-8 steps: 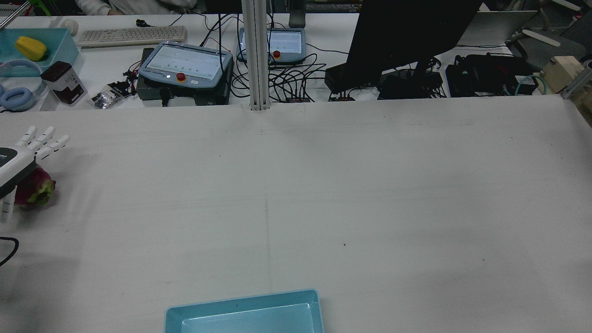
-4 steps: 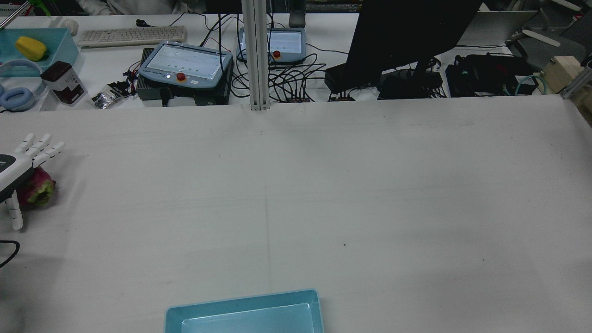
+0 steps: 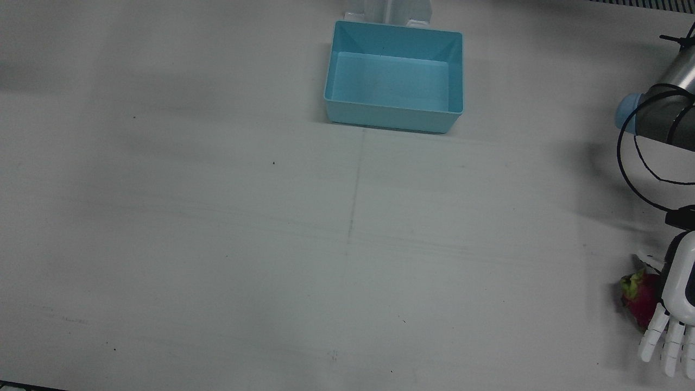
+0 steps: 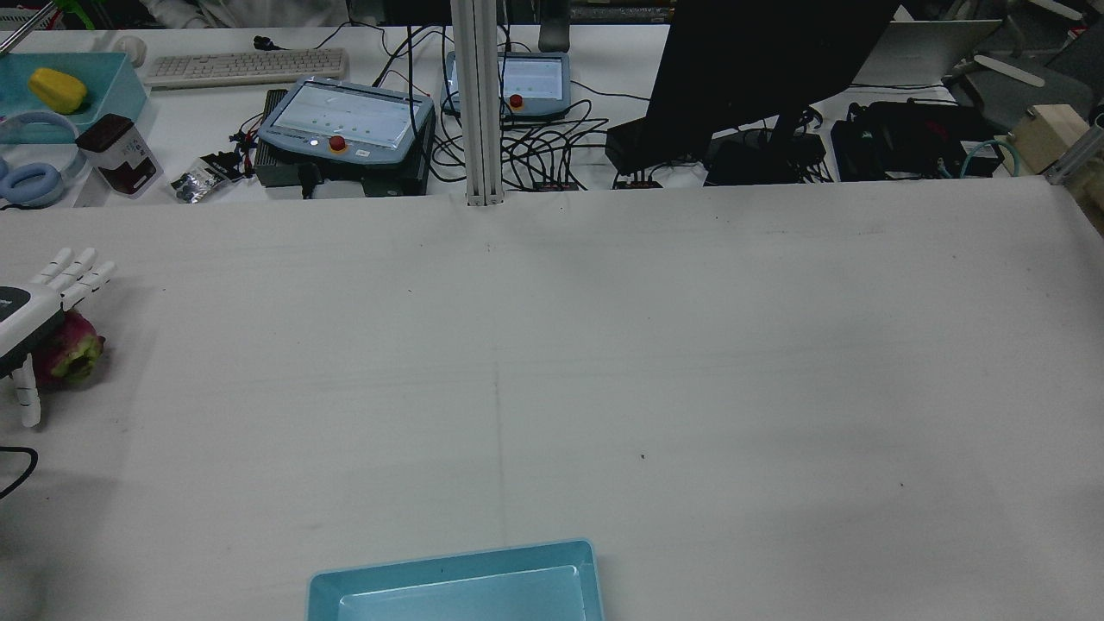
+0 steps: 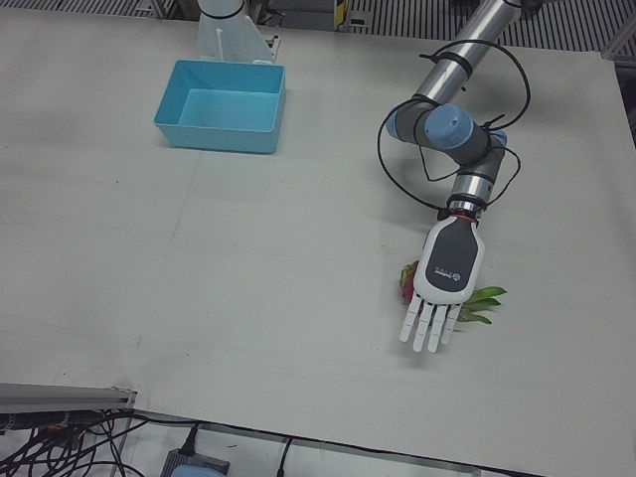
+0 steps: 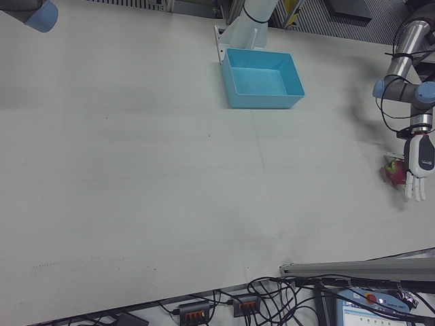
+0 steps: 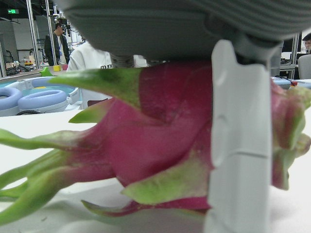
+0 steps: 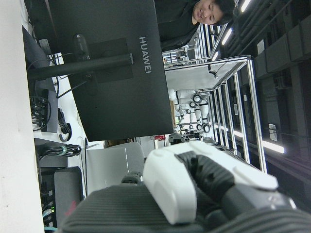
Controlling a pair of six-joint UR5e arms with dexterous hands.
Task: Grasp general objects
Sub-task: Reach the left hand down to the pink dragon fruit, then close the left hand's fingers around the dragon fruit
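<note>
I expect the green leaf tips to stay spread instead of drooping when I carry the dragon fruit, because they stick out in the air.
A pink dragon fruit with green leaf tips lies on the white table near its left edge. It also shows in the rear view, the left-front view and the right-front view. My left hand hovers flat just over it with straight, spread fingers reaching past it, open. In the left hand view the fruit fills the picture under the palm, with one white finger hanging down in front of it. My right hand shows only in its own view, away from the table.
A light blue bin stands empty at the table's middle by the pedestals, far from the fruit; it also shows in the left-front view. The left arm's black cable loops above the table. Pendants, cables and a monitor lie beyond the far edge.
My left hand has sunk a little onto the dragon fruit and drawn slightly toward the table's left edge. The fruit has not moved.
</note>
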